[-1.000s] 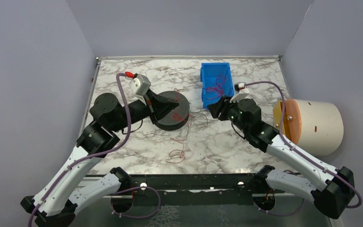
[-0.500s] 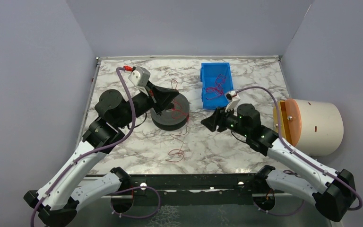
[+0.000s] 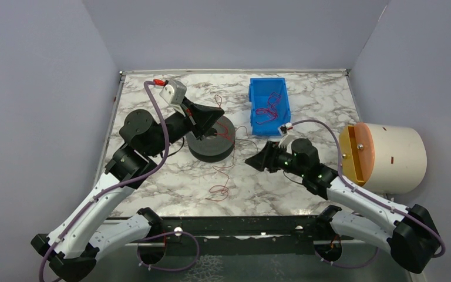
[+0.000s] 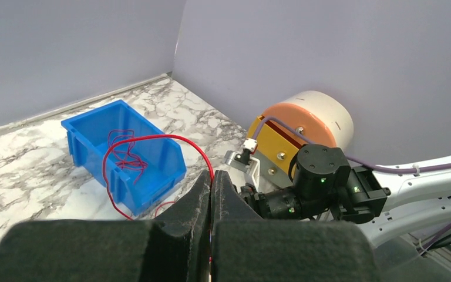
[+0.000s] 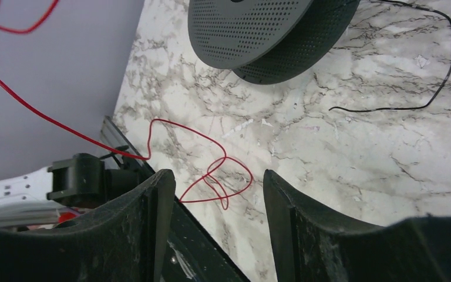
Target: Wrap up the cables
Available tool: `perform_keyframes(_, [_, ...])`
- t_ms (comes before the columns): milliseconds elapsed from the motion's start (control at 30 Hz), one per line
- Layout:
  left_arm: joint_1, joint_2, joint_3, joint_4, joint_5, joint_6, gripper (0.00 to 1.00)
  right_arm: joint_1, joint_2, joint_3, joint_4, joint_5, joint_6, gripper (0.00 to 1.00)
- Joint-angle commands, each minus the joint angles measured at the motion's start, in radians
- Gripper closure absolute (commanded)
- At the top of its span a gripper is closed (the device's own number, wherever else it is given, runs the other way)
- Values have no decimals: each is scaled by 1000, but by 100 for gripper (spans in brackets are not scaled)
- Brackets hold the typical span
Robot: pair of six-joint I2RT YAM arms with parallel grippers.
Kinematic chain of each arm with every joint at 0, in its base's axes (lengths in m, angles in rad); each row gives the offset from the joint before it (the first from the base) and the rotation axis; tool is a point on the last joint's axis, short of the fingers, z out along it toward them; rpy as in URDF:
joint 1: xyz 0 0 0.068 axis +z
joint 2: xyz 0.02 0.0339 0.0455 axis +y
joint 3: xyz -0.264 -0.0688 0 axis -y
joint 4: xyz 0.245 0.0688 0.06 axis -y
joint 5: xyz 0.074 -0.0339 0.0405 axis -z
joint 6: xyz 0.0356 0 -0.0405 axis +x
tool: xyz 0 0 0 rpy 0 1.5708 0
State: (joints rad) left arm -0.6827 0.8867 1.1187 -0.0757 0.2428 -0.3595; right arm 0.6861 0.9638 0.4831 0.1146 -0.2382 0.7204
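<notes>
The red cable trails slack and runs into loose loops on the marble. The loops will drag behind and bunch together when I carry the cable.
The cables are thin red wires. A tangle of them lies in the blue bin. One red cable arcs from my left gripper, which is shut on it. That left gripper hovers over the far edge of the black spool. More red cable lies looped on the marble near the front edge. My right gripper is open, low over the table right of the spool. In the right wrist view the open right gripper frames the cable loop lying beyond it, touching nothing.
A beige cylinder with an orange face lies on its side at the right edge. A thin black wire curves on the marble beside the spool. The black front rail borders the table's near edge. Lilac walls enclose three sides.
My right gripper has left the blue bin, swung toward the near left to the table's middle, and opened wider. The left gripper, still shut on the cable, has shifted slightly toward the far side over the spool.
</notes>
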Motion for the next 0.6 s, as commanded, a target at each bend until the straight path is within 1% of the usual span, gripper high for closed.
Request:
perform_keyframes(0, [-3,5,25,33,20,-14,100,2,-13,-33,183,-1,164,38])
perform_keyframes(133, [-3,8,23,31,34,-17,100,3,-7,-12,271,-35,198,38])
perform_keyframes(367, [-3,-9,9,13,29,-4,100,3,42,50,345,-108,257,37])
perform_keyframes(567, [-3,-17,3,12,34,-4,100,3,68,77,375,-101,306,37])
